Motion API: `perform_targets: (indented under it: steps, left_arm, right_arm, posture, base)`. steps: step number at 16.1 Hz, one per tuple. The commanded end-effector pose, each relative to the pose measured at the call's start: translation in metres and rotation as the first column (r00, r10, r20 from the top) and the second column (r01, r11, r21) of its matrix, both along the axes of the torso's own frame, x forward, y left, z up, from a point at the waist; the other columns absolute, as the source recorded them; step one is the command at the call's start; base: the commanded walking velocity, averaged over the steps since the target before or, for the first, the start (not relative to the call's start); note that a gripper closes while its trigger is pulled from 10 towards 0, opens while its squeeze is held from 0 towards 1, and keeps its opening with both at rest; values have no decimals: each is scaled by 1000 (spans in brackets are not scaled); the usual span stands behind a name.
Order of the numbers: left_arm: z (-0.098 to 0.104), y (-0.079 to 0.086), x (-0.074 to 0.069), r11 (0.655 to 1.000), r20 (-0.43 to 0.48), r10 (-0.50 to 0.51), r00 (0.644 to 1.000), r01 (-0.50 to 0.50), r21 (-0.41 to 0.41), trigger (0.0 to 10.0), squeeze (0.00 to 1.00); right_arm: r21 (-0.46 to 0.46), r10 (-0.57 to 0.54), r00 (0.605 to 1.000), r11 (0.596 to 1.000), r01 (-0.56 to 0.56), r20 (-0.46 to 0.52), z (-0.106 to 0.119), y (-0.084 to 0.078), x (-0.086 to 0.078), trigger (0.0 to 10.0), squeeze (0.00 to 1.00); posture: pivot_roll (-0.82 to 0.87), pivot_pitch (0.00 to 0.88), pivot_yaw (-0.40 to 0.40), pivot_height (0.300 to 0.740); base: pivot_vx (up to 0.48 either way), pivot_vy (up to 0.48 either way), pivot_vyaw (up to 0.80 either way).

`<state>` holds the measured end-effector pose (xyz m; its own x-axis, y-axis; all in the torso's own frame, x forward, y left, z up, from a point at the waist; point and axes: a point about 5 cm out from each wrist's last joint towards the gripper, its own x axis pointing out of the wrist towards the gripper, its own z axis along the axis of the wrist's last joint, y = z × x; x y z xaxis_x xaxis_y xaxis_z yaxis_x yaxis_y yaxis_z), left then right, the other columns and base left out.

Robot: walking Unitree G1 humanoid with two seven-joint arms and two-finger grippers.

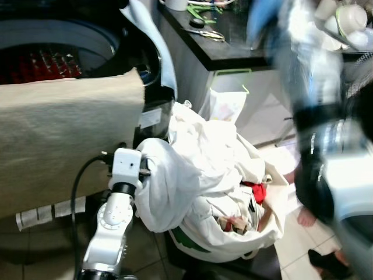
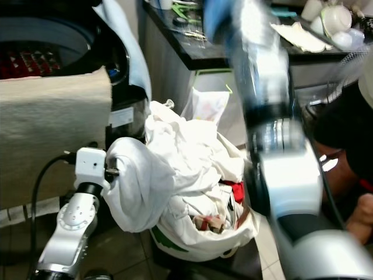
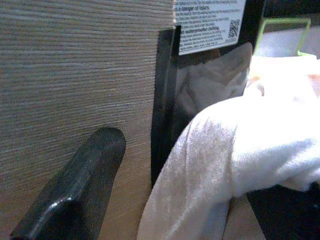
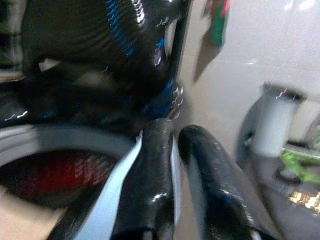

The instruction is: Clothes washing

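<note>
I expect the garment to come free of the pile and hang limply bunched when I lift, as the white garment's loose fold [image 1: 161, 201] bulges over the basket's edge.
A top-loading washer [image 1: 125, 44] stands open at the upper left, with red laundry [image 1: 41, 64] in its drum. A light blue garment [image 1: 152, 41] hangs over the washer's rim. In the right wrist view my right gripper [image 4: 175, 150] is shut and empty, in front of this light blue garment [image 4: 115, 195]. My right arm [image 1: 317, 146] is raised and blurred. My left gripper [image 1: 148, 172] is low beside the washer front, open, with one black finger [image 3: 80, 185] bare. A white garment [image 1: 169, 186] drapes over its other side and trails from the full laundry basket [image 1: 233, 245].
A beige cover [image 1: 64, 134] hangs down the washer front. A dark counter [image 1: 233, 49] with scissors runs behind, and a green-rimmed bin [image 1: 227, 99] stands under it. A person [image 2: 344, 128] crouches at the right, with a bare foot [image 1: 306, 217] on the tiles.
</note>
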<state>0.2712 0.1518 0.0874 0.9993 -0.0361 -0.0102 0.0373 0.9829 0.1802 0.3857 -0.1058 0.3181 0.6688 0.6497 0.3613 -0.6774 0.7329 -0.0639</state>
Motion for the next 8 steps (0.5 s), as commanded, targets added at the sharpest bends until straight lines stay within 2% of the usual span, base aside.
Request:
perform_targets:
  steps: [1,2,3,4,5,6,7,8]
  left_arm:
    - [12,-4,4,1000,45,-16,999,16,-12,10000,0]
    - [15,-4,7,999,41,-33,999,34,-15,10000,0]
    - [18,-2,9,999,45,-37,998,39,-28,10000,0]
    - [21,1,11,999,50,-28,998,29,-18,10000,0]
    - [27,1,12,999,77,-42,996,43,-18,10000,0]
    - [30,0,12,998,98,-55,994,58,-27,10000,0]
    - [44,-10,4,977,216,-195,957,169,133,10000,0]
    - [42,-13,1,964,215,-233,948,196,178,10000,0]
  right_arm:
    - [-8,51,995,999,-50,81,22,2,-11,10000,1000]
    - [-21,62,997,998,-62,34,-6,-7,-23,10000,1000]
    - [-18,69,997,997,-69,25,-18,-16,-39,10000,1000]
    - [-35,138,990,990,-138,6,-28,-17,-61,10000,1000]
    - [-70,183,981,980,-187,-59,-44,-18,-76,10000,1000]
    - [-82,182,979,979,-189,-86,-51,-20,-80,10000,1000]
    - [-116,109,973,984,-135,-204,-86,-33,-82,10000,0]
    - [-113,91,969,986,-120,-232,-94,-36,-82,10000,0]
  posture:
    - [114,0,-120,727]
    - [93,0,-105,727]
    - [84,0,-101,727]
    - [78,0,-99,727]
    - [74,0,-98,727]
    - [69,0,-98,727]
    - [63,0,-96,727]
    - [63,0,-96,727]
  base:
    - [0,0,0]
    - [0,0,0]
    - [0,0,0]
    - [0,0,0]
    - [0,0,0]
    - [0,0,0]
    - [0,0,0]
    - [0,0,0]
